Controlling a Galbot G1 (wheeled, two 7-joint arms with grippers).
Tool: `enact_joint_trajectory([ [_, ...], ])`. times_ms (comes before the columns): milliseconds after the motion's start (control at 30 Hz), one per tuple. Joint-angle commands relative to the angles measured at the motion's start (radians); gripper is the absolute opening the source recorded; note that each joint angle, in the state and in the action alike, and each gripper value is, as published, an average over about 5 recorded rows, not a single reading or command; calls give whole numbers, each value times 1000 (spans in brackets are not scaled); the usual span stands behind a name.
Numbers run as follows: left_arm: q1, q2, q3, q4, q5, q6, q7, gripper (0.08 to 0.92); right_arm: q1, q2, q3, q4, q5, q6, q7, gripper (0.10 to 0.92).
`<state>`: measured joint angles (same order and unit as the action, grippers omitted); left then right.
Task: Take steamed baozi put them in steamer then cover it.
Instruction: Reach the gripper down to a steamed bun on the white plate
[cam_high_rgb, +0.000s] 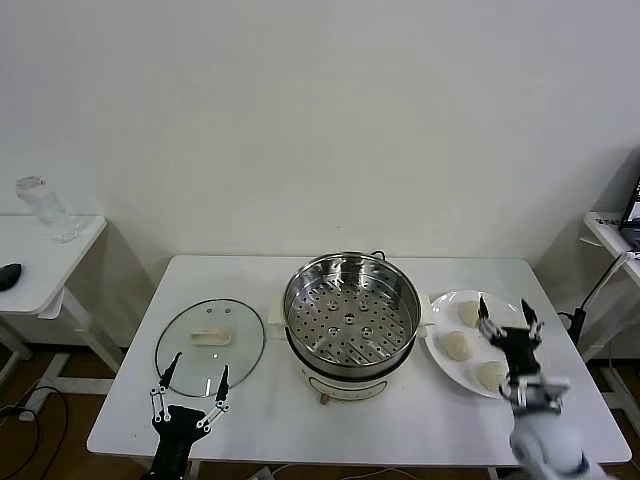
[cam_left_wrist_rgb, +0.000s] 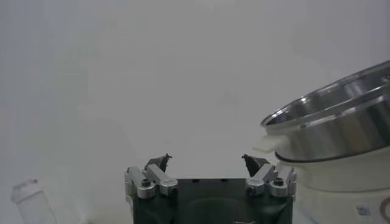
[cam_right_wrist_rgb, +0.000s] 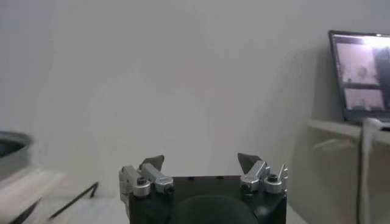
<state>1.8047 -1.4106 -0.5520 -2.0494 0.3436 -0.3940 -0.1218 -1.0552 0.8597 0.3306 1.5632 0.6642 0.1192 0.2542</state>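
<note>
My right gripper needs to turn down at the plate's far side and pick up the farthest baozi (cam_high_rgb: 470, 313) first, because it is over the plate and facing the wall (cam_right_wrist_rgb: 201, 91).
The steamer (cam_high_rgb: 350, 310) stands mid-table, a shiny perforated basket on a white cooker base, with nothing in it. Its wall also shows in the left wrist view as the steamer (cam_left_wrist_rgb: 341, 122). The cover (cam_high_rgb: 210, 340), clear glass with a cream handle, lies flat to the steamer's left. Four steamed baozi (cam_high_rgb: 457, 345) lie on a white plate (cam_high_rgb: 448, 372) to its right. My left gripper (cam_high_rgb: 200, 364) is open over the cover's near edge; in its own view, the left gripper (cam_left_wrist_rgb: 206, 159) holds nothing. My right gripper (cam_high_rgb: 504, 312) is open above the plate; in its own view, the right gripper (cam_right_wrist_rgb: 201, 161) holds nothing.
The white table (cam_high_rgb: 250, 285) carries everything. A side table at the left holds a water bottle (cam_high_rgb: 40, 208) and a black mouse (cam_high_rgb: 8, 275). Another stand at the right carries a laptop (cam_right_wrist_rgb: 362, 76). A black cable (cam_high_rgb: 600, 290) hangs by the right edge.
</note>
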Motion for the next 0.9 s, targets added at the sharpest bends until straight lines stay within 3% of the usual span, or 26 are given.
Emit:
enact_joint_trajectory([
  [33,-1,-1,7,-6,-2,-10,9,823,511,-102,-275,-357,116,-109,-241,823],
  [233,-8,-1,13,5,0,-18,14,823,741,-170,-476,-532,38,-177,-704,823],
  [467,-12,1,9,8,0,-20,14,823,954,-157,-583,-775,-342,-131,-1325,823],
  [700,-9,-2,3,16,0,-19,13,823,1018,-140,-663,-785,-636,-42,-1589,823],
  [900,-6,-10,1,20,0,-18,11,823,1065,-103,-745,-787,-803,4,-1630,823],
])
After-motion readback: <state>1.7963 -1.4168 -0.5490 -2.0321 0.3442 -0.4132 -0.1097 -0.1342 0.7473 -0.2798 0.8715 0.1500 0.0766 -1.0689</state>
